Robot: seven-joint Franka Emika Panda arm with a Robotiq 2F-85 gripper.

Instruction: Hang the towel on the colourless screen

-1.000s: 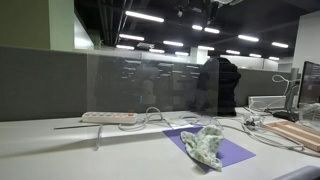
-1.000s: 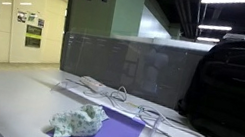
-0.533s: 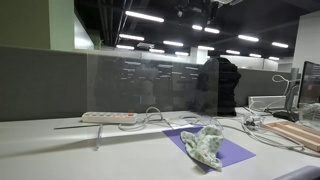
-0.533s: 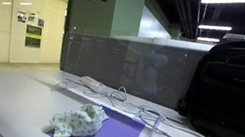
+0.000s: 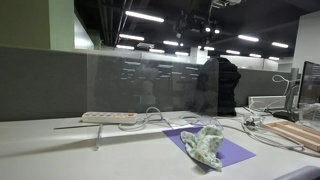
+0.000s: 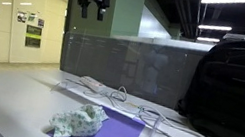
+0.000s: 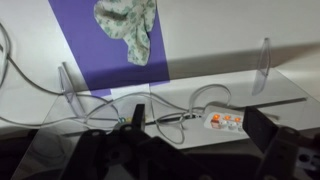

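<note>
My open gripper should keep moving down toward the towel, because the towel's screen-side end (image 6: 95, 114) is free of the cables. It should go on until its fingers straddle that end and close.
The towel (image 5: 207, 145) is a crumpled green-and-white cloth lying on a purple mat (image 5: 232, 153) on the white desk; it also shows in the other exterior view (image 6: 78, 122) and at the top of the wrist view (image 7: 128, 25). The colourless screen (image 5: 140, 85) stands upright behind it on clear feet and also shows in an exterior view (image 6: 123, 64). My gripper (image 6: 93, 11) hangs high above the screen, open and empty, far from the towel. In the wrist view its dark fingers (image 7: 262, 128) frame the power strip, with the gripper (image 7: 198, 125) wide open.
A white power strip (image 7: 222, 120) with lit switches and looping cables (image 7: 120, 100) lies beside the screen's foot. A black backpack (image 6: 237, 84) stands behind the screen. A monitor (image 5: 311, 85) and wooden items (image 5: 295, 130) sit at the desk's end.
The gripper has come down a little from the top of the exterior view. The towel and screen have not moved.
</note>
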